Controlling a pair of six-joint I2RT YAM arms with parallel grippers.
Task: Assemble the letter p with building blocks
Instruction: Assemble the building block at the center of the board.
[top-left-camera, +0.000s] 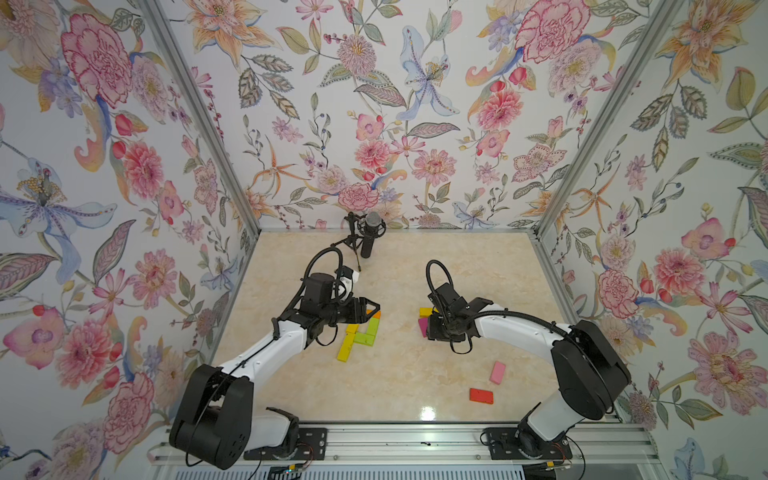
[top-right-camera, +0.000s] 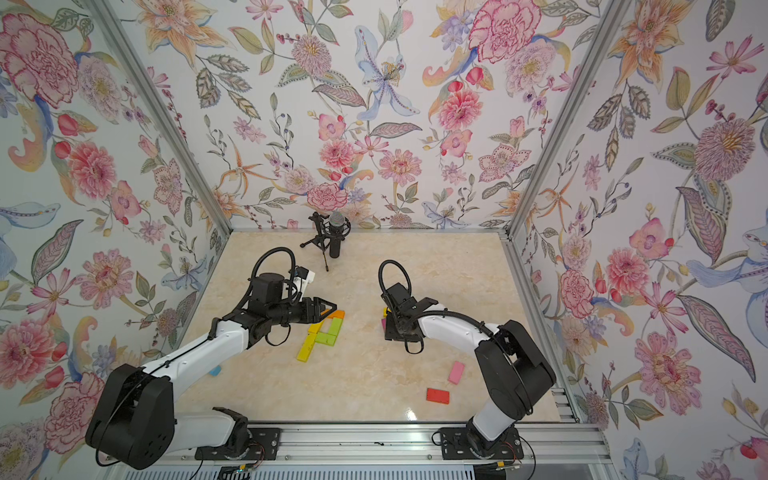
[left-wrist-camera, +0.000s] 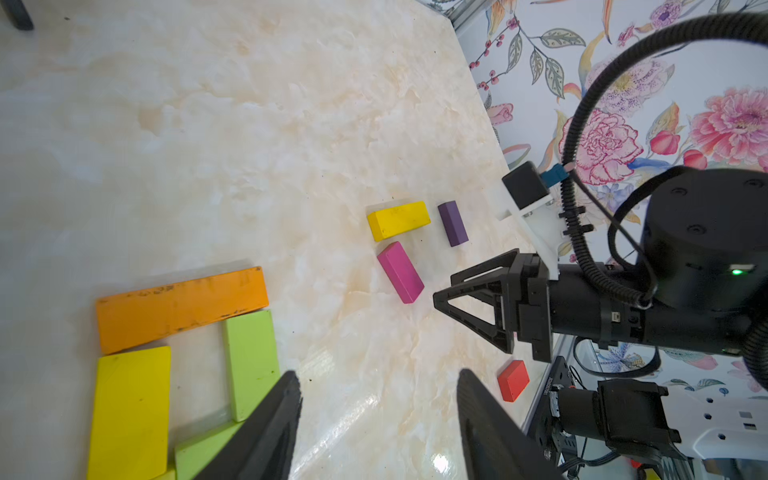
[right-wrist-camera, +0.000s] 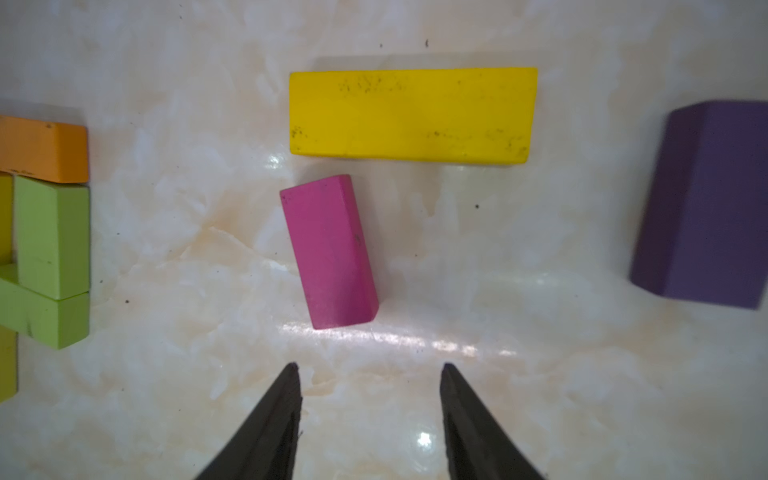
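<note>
The magenta block (right-wrist-camera: 332, 252) sits at a slant to the yellow bar, so next my left gripper closes and pushes on the side (right-wrist-camera: 296, 260) facing the cluster, with my right gripper opposite.
The building blocks form a cluster on the marble table: an orange bar (left-wrist-camera: 180, 305), two lime green blocks (left-wrist-camera: 250, 361) and yellow blocks (top-left-camera: 348, 347) lying joined. My left gripper (left-wrist-camera: 376, 376) hovers open over the cluster's right edge, with nothing between its fingers. A magenta block (right-wrist-camera: 330, 251), a yellow bar (right-wrist-camera: 411, 112) and a purple block (right-wrist-camera: 702, 203) lie loose to the right. My right gripper (right-wrist-camera: 368, 365) is open and empty, its tips a short way from the magenta block's near end. It also shows in the left wrist view as my right gripper (left-wrist-camera: 444, 286).
A pink block (top-left-camera: 497, 372) and a red block (top-left-camera: 481, 395) lie near the front right. A microphone on a small tripod (top-left-camera: 370, 237) stands at the back. A small blue piece (top-right-camera: 215, 370) lies by the left wall. Floral walls close three sides.
</note>
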